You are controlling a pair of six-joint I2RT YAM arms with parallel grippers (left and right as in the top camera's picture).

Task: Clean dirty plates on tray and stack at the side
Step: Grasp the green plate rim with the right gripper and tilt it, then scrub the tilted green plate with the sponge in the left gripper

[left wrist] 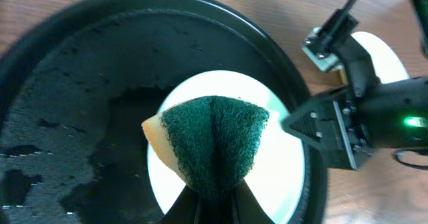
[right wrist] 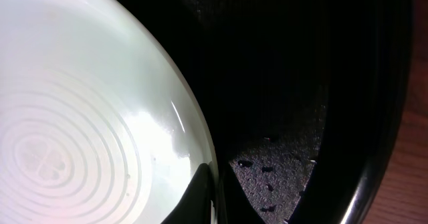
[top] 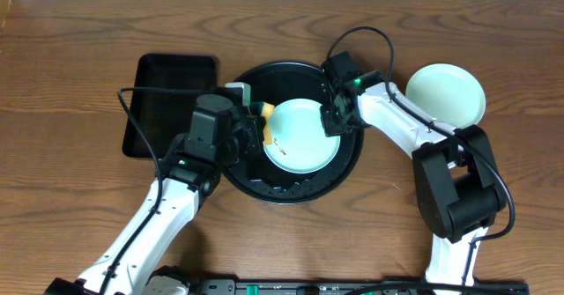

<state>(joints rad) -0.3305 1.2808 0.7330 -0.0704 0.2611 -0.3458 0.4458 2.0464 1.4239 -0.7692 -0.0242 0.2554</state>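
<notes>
My left gripper should lower the sponge onto a small brown mark [top: 280, 146] near the plate's edge and wipe that spot before it takes the sponge to the rectangular tray.
A pale aqua-mint plate [top: 304, 138] lies inside the round black tray [top: 291, 196], whose floor is wet. A small brown mark shows near the plate's left edge. My left gripper [top: 258, 124] is shut on a yellow sponge with a green scouring face [left wrist: 214, 140], which is held over the left part of the plate [left wrist: 284, 170]. My right gripper [top: 333, 119] is shut on the plate's right rim; in the right wrist view its fingers [right wrist: 200, 197] pinch the edge of the plate [right wrist: 80, 117]. A second mint plate [top: 446, 94] rests on the table at the right.
A smaller rectangular black tray [top: 172, 101] sits left of the round tray. Water droplets dot the round tray's floor [right wrist: 281, 164] and pool on its left side [left wrist: 80, 137]. Bare wooden tabletop [top: 79, 180] surrounds everything.
</notes>
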